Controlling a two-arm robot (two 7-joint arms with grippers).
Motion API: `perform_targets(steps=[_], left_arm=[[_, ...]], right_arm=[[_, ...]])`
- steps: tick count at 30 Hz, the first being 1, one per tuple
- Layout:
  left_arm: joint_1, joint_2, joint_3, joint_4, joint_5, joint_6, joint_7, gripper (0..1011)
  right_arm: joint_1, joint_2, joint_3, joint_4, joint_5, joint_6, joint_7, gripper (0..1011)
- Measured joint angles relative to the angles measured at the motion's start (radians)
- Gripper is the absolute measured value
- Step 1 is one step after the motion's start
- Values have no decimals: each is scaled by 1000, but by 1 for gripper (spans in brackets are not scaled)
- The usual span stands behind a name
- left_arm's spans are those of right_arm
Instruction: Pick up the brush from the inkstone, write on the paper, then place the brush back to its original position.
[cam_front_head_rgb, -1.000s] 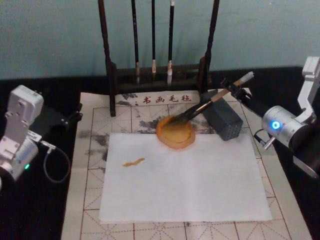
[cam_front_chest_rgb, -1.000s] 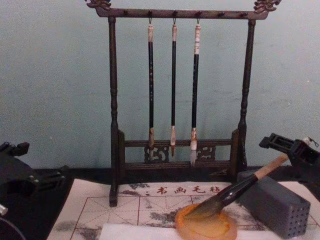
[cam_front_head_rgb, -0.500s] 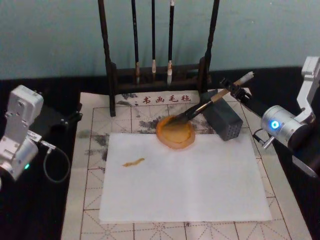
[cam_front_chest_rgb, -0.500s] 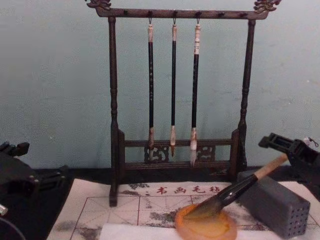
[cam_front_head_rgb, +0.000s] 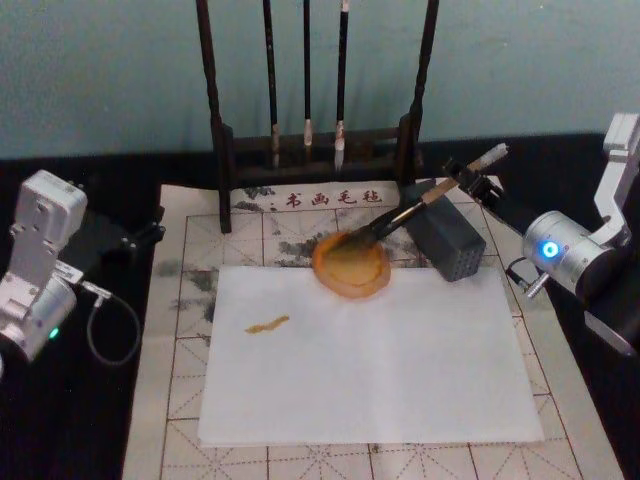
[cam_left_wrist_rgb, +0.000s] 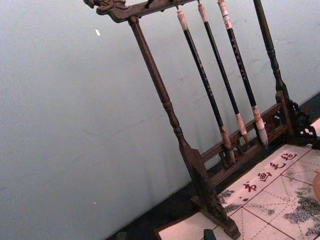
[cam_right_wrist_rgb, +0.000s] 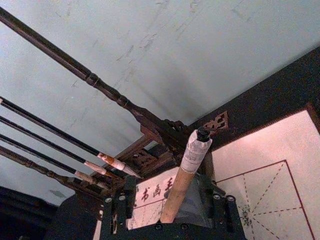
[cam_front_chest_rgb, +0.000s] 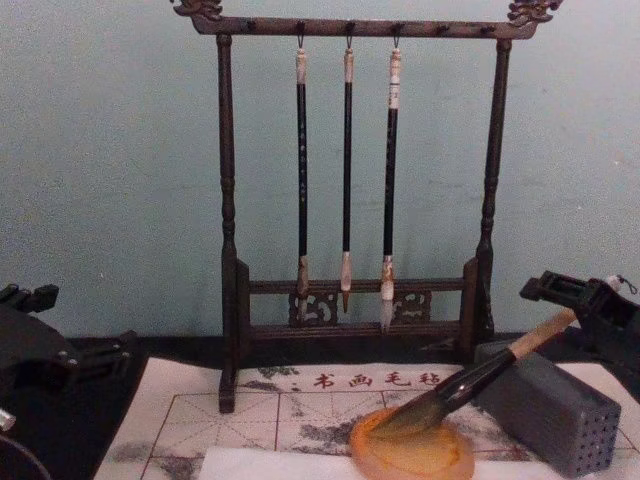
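Observation:
I expect the dark cord loop to stay stiff and keep sticking out when I lift the brush upright, because it points out sideways from the brush handle's end.
The brush (cam_front_head_rgb: 420, 205) lies slanted, its dark tip in the round orange inkstone (cam_front_head_rgb: 320, 268) and its tan handle propped on a grey block (cam_front_head_rgb: 447, 245). My right gripper (cam_front_head_rgb: 468, 182) stands open around the upper handle, one finger on each side with a gap to the wood, as the right wrist view shows (cam_right_wrist_rgb: 172, 200). In the chest view the brush (cam_front_chest_rgb: 470, 380) slopes up from the inkstone (cam_front_chest_rgb: 365, 447) to that gripper (cam_front_chest_rgb: 575, 300). The white paper (cam_front_head_rgb: 380, 360) lies in front of the inkstone and bears one short amber stroke (cam_front_head_rgb: 267, 323). My left gripper (cam_front_head_rgb: 150, 225) is parked open at the left.
A dark wooden rack (cam_front_head_rgb: 215, 120) with three thin hanging brushes (cam_front_head_rgb: 306, 70) stands behind the inkstone. A gridded felt mat (cam_front_head_rgb: 180, 400) lies under the paper. The black table shows on both sides of the mat.

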Motion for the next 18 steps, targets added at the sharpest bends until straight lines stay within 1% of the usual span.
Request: perform_targets(steps=[1,3,4,8,9,10,13,15,16,17,18], left_arm=[[0,0,0,0,0,0,0,1001],[0,0,0,0,0,0,0,1001],[0,0,0,0,0,0,0,1001],[0,0,0,0,0,0,0,1001],[0,0,0,0,0,0,0,1001],[0,0,0,0,0,0,0,1001],[0,0,0,0,0,0,0,1001],[0,0,0,0,0,0,0,1001],[0,0,0,0,0,0,0,1001],[0,0,0,0,0,0,0,1001],[0,0,0,0,0,0,0,1001]], right_arm=[[0,0,0,0,0,0,0,828],[0,0,0,0,0,0,0,777],[0,0,1,-1,0,0,0,720],[-1,0,1,-1,0,1,0,641],[-1,0,1,-1,0,1,0,581],[-1,0,1,-1,0,1,0,561],[-1,0,1,-1,0,1,0,460],[-1,0,1,-1,0,1,0,421],[-1,0,1,-1,0,1,0,360],[-1,0,1,-2,0,1,0,348],[-1,0,1,-2,0,1,0,292]])
